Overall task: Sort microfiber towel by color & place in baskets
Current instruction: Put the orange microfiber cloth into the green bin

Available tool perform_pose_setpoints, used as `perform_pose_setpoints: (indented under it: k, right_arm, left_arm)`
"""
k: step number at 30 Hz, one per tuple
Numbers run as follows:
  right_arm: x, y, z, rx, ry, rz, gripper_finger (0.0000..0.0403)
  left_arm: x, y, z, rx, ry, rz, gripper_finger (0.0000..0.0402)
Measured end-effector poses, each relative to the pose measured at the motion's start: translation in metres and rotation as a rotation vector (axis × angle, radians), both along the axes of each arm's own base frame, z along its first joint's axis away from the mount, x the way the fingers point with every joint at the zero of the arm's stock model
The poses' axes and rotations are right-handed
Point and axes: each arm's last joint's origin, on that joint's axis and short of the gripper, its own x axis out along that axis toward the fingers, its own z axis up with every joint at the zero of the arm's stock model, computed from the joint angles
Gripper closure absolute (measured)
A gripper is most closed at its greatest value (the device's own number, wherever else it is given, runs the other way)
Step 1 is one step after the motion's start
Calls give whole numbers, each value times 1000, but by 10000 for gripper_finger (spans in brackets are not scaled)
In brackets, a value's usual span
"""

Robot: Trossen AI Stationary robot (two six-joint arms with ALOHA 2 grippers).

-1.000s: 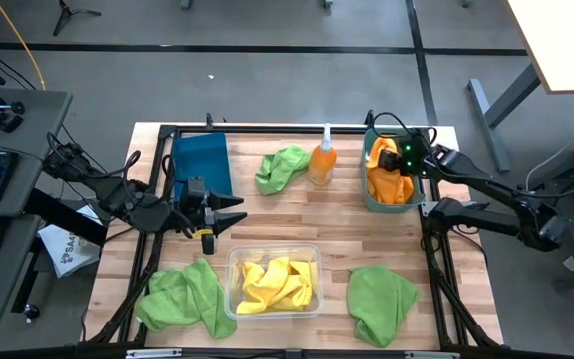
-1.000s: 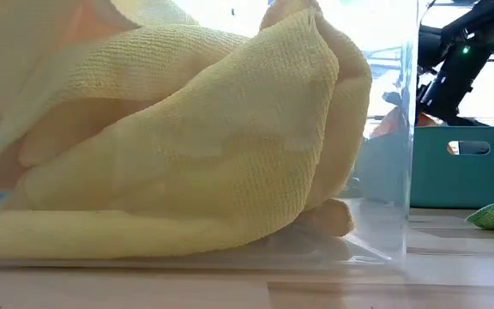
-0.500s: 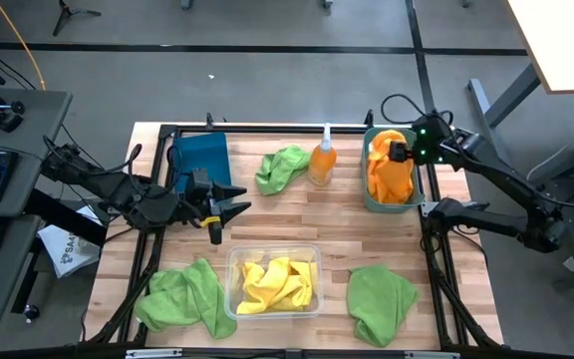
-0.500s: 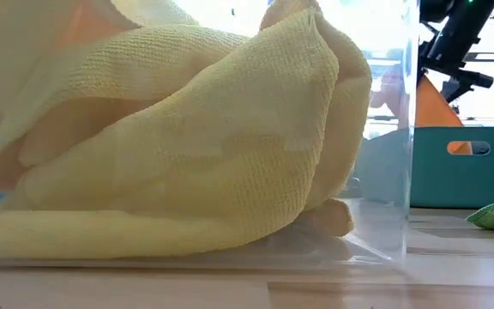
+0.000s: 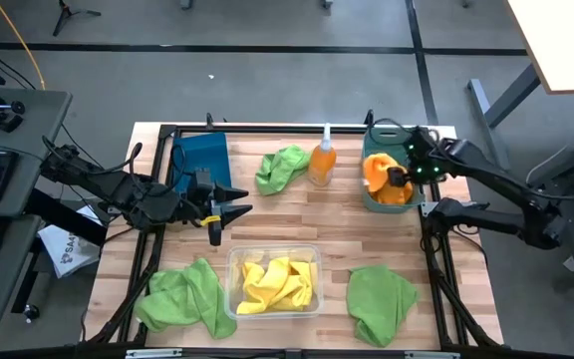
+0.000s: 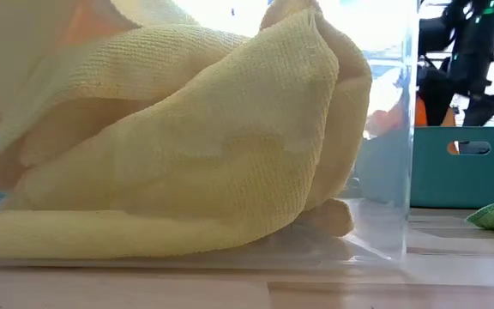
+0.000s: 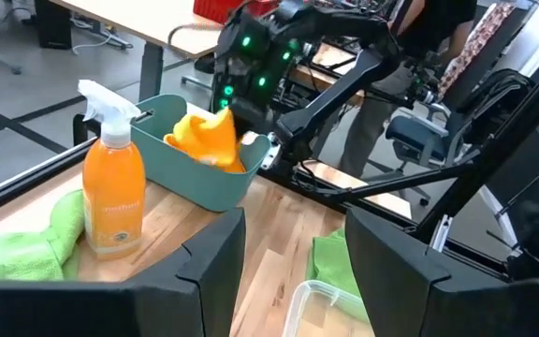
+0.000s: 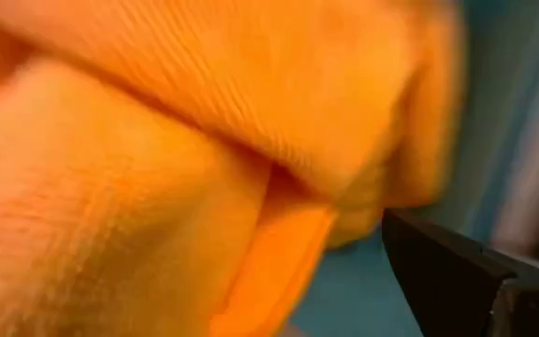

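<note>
The orange towel is bunched over the teal basket's rim [image 7: 178, 140], so next I raise it with my right gripper and then tuck its cloth down inside the basket [image 5: 385, 193].
My right gripper [image 5: 398, 177] is down in the teal basket [image 5: 368, 197] at the table's far right, against the orange towels [image 5: 379, 170]. Orange cloth fills the right wrist view. In the left wrist view the orange towel [image 7: 215, 133] peaks just under that gripper. My left gripper [image 5: 231, 220] hovers open over bare wood between the dark blue basket [image 5: 200, 160] and the clear basket [image 5: 235, 261]. The clear basket holds yellow towels [image 5: 275, 282]. Three lime green towels lie flat on the table: far centre [image 5: 284, 168], near left [image 5: 180, 297], near right [image 5: 380, 299].
An orange spray bottle [image 5: 322, 160] stands upright between the far green towel and the teal basket. A black frame rail [image 5: 267, 128] runs along the table's far edge. Bare wood lies in the table's middle [image 5: 307, 214]. A keyboard and desk sit off the table's left side.
My right gripper rose out of the teal basket toward its far end with an orange towel hanging below it. It then came back down toward the basket's near end, and the towel sank back into the basket.
</note>
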Motion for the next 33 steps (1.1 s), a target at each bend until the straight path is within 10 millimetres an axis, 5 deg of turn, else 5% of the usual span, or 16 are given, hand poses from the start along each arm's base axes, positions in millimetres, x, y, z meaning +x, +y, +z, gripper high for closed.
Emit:
perform_pose_setpoints:
  k: [5, 9, 19, 23, 33]
  right_arm:
    - [-16, 1, 38, -245, 157, -139, 105]
    - [-20, -3, 48, -300, 199, -234, 105]
    - [5, -15, -14, -119, 119, -149, 105]
    - [8, -16, -21, -104, 82, -80, 105]
    - [-2, -15, 50, -315, 235, -12, 105]
  left_arm:
    - [0, 0, 0, -1, 0, 0, 227]
    - [0, 0, 0, 1, 2, 0, 227]
    - [0, 2, 0, 2, 1, 15, 227]
    - [0, 2, -1, -17, 5, 20, 227]
    - [-1, 2, -3, -29, 24, 26, 227]
